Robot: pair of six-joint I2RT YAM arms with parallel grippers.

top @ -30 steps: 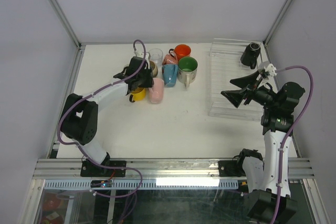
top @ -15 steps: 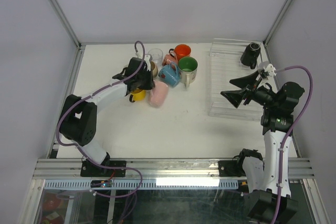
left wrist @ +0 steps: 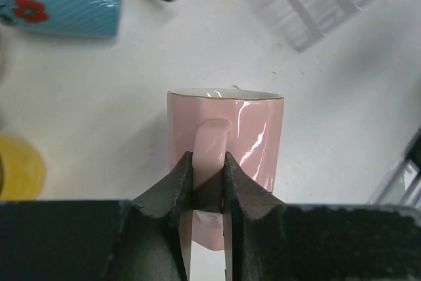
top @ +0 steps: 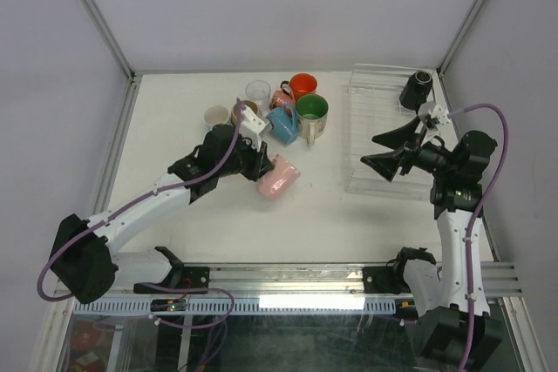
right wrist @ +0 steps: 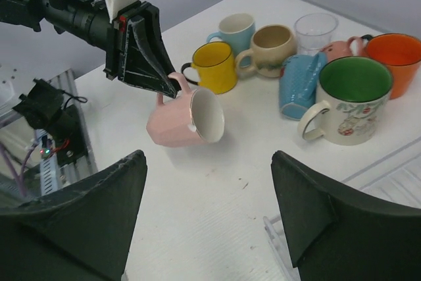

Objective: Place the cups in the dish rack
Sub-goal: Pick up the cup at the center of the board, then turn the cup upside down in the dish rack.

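Observation:
The robot's left gripper holds the pink mug by its handle alone, and the mug's opening (right wrist: 209, 116) faces the robot's open right gripper. The right gripper should go toward the mug's free rim (top: 292, 165) next and close there.
My left gripper (top: 261, 165) is shut on the handle of a pink mug (top: 281, 179) and holds it tipped on its side above the table, mouth facing right. The left wrist view shows the fingers (left wrist: 179, 182) pinching the handle of the pink mug (left wrist: 256, 136). My right gripper (top: 370, 150) is open and empty over the near left part of the clear dish rack (top: 370, 119); the right wrist view looks at the pink mug (right wrist: 174, 126). A black mug (top: 416, 90) sits in the rack's far right corner.
Cups cluster at the back middle: orange (top: 303, 85), green-lined (top: 311, 109), blue on its side (top: 283, 124), clear tumbler (top: 258, 91), beige (top: 216, 116). A yellow mug (right wrist: 214, 65) and a beige mug (right wrist: 273, 47) show in the right wrist view.
My left gripper has lifted the pink mug out of the cluster and carried it toward the near right, tipping it over. The right gripper has shifted slightly left.

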